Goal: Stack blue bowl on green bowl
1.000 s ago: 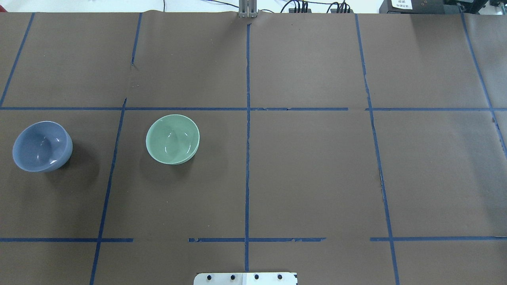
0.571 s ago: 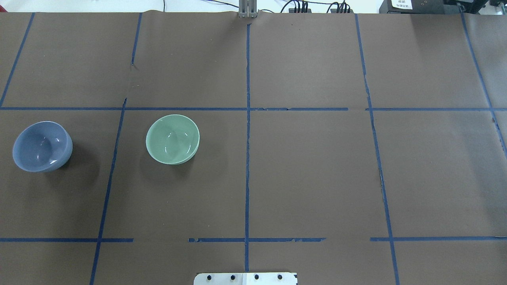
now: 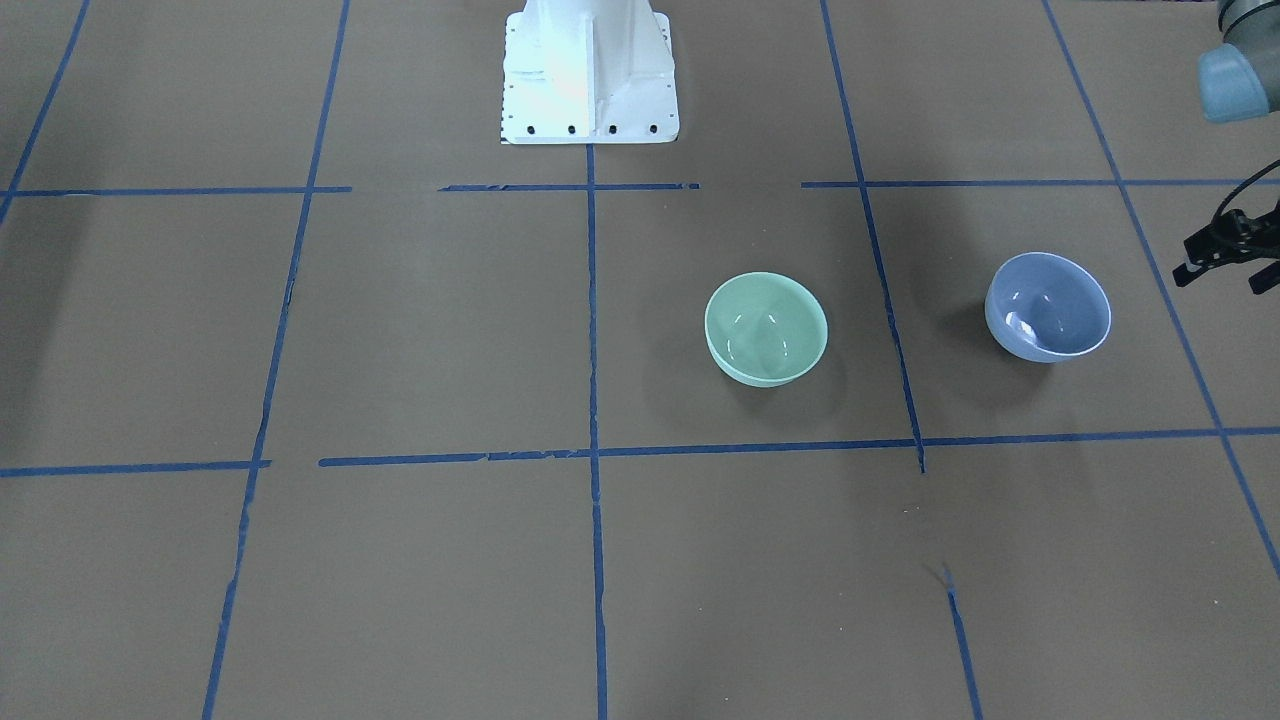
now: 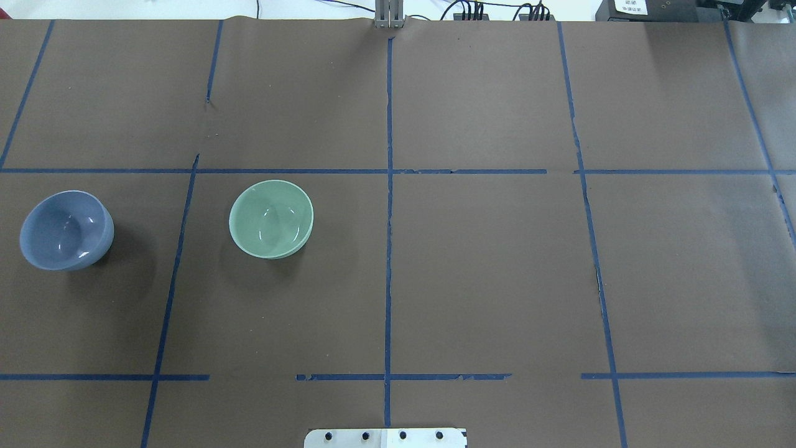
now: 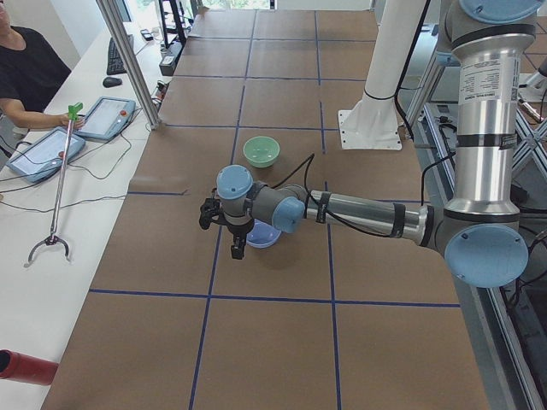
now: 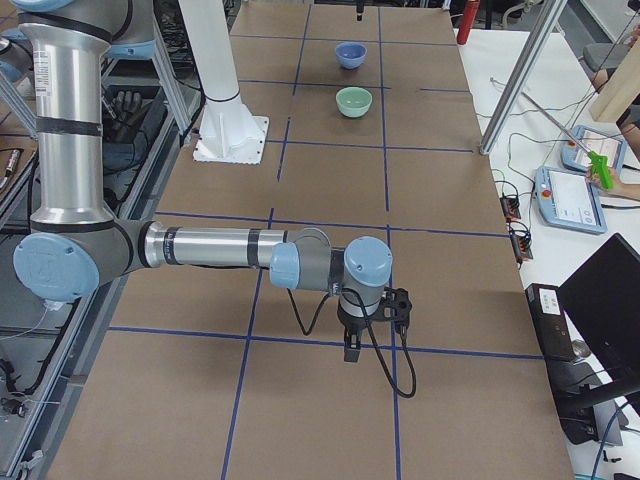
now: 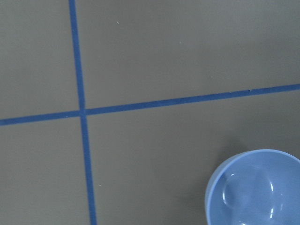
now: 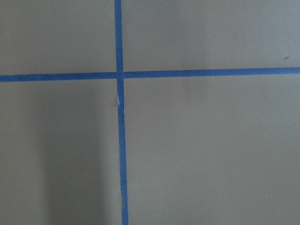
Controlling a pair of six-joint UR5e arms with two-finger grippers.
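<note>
Both bowls get narrower toward the base and the green bowl is empty (image 3: 767,328), so the blue bowl (image 3: 1047,307) will sit deep inside the green bowl when the robot lowers the blue bowl.
The blue bowl (image 4: 66,230) stands upright on the table's left side, and also shows in the front view (image 3: 1048,306). The green bowl (image 4: 271,218) stands upright to its right, a bowl's width or more away, and shows in the front view (image 3: 766,329). My left gripper (image 5: 237,248) hangs open above the table just beyond the blue bowl's outer side. The left wrist view shows the blue bowl (image 7: 255,187) at its lower right, with no fingers in view. My right gripper (image 6: 352,350) hovers far off on the table's right end; it is open.
Brown paper with a blue tape grid (image 4: 388,218) covers the table. The robot's white base (image 3: 588,70) stands at the near middle edge. An operator (image 5: 26,73), tablets and a grabber tool lie on the side bench.
</note>
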